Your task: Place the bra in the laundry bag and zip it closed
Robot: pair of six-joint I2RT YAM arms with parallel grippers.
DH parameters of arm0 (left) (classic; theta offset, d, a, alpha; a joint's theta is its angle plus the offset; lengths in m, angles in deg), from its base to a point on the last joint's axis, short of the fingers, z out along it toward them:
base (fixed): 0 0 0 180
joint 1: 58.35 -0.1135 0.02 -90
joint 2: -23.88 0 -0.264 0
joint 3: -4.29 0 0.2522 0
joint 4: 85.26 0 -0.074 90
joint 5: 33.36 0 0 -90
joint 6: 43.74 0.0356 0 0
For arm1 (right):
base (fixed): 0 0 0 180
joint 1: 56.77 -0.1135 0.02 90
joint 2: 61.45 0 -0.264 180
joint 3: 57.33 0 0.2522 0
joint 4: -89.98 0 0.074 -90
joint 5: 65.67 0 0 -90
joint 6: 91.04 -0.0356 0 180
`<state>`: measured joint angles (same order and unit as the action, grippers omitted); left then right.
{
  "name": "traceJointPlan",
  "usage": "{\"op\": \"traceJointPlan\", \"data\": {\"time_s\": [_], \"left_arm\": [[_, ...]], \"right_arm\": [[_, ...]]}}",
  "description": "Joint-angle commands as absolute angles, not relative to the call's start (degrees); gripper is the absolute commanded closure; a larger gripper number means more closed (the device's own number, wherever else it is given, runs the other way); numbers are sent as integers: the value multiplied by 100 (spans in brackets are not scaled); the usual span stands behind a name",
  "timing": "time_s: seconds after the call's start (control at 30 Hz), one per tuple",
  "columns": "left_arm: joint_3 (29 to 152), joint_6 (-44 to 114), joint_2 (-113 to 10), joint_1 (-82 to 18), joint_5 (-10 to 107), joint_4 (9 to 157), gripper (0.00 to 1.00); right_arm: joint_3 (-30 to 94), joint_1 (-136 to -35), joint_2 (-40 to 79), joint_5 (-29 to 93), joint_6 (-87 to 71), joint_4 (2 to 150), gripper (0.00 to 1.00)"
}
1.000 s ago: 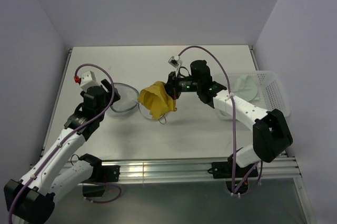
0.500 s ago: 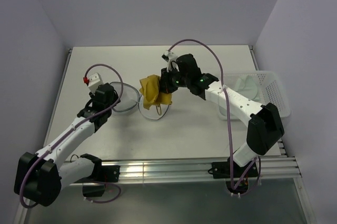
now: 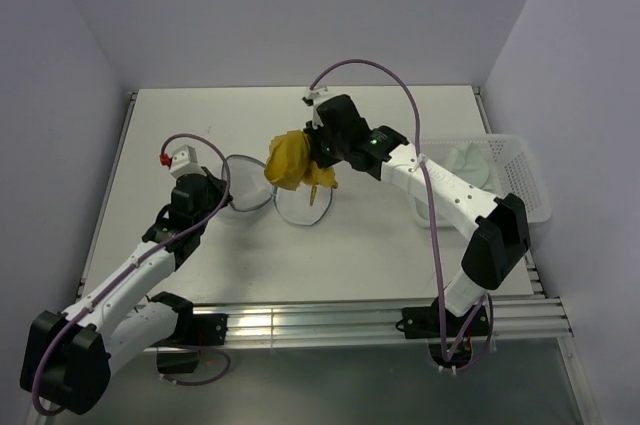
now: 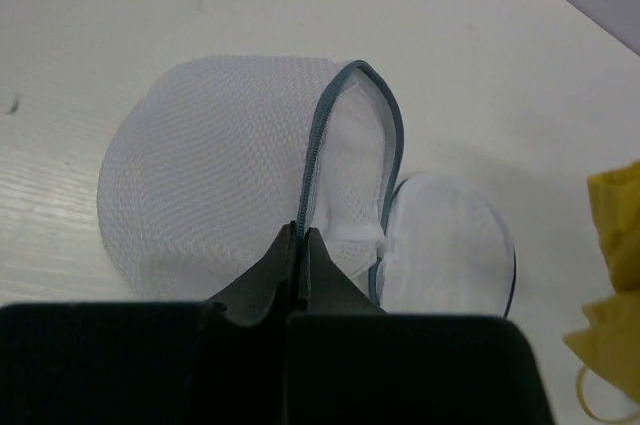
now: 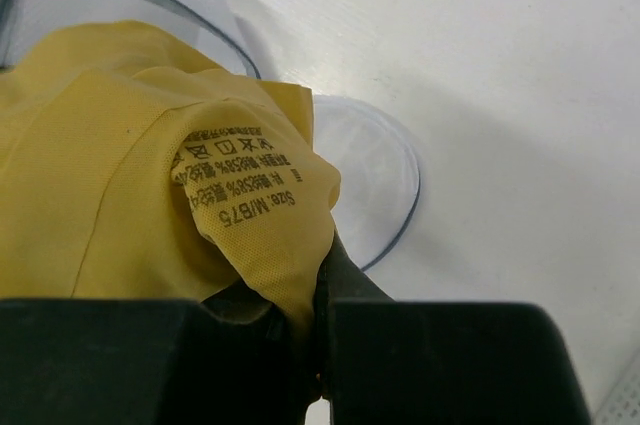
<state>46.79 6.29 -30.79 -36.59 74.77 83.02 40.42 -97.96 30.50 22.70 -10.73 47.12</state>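
Note:
My left gripper should lift the rim of the laundry bag's domed half while my right gripper tucks the bra (image 3: pixel 289 160) inside, because the bra hangs over the bag's flat half, outside the domed half's opening (image 3: pixel 250 181).
The laundry bag (image 4: pixel 205 160) lies open on the table, two white mesh halves with a thin dark zipper rim. My left gripper (image 4: pixel 301 234) is shut on the rim of the domed half, lifting that edge; in the top view the left gripper (image 3: pixel 226 199) sits at the bag's (image 3: pixel 252 189) left side. The yellow bra (image 5: pixel 130 145) hangs bunched from my right gripper (image 5: pixel 320 280), which is shut on its fabric beside a printed size label. In the top view the bra (image 3: pixel 290 158) hangs just above the bag's flat half (image 3: pixel 300 209), with the right gripper (image 3: pixel 318 159) behind it.
A white perforated plastic basket (image 3: pixel 520 180) stands at the table's right edge with a white item (image 3: pixel 465 160) inside. Purple cables loop above both wrists. Walls close the table in at the back and on both sides.
My left gripper has shut on the bag's rim and tipped that half up. The right arm has carried the bra left and farther back, over the bag.

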Motion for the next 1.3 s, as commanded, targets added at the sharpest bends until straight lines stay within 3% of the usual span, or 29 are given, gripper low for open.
{"op": "traceJointPlan", "data": {"time_s": [0.0, 0.17, 0.67, 0.93, 1.13, 1.27], "left_arm": [[4566, 381, -2807, -3664, 6684, 8880, 100], [4600, 372, -2648, -3664, 6350, 8845, 100], [4521, 152, -2288, -3664, 5611, 9029, 100], [4285, 125, -2296, -3664, 5585, 9170, 100], [4222, 178, -2656, -3664, 5558, 9547, 100], [4152, 178, -2675, -3664, 5348, 9890, 99]], "right_arm": [[4424, -9922, 3155, 1299, -895, 4203, 100], [4187, -9931, 2926, 2668, -798, 4459, 100], [5319, -10484, 4365, 519, -1176, 4064, 100], [5909, -10783, 5035, -10, -1325, 3807, 100], [5225, -11082, 4614, 1584, -1378, 4562, 100], [4138, -11152, 4018, 2433, -1457, 5502, 100]]}}
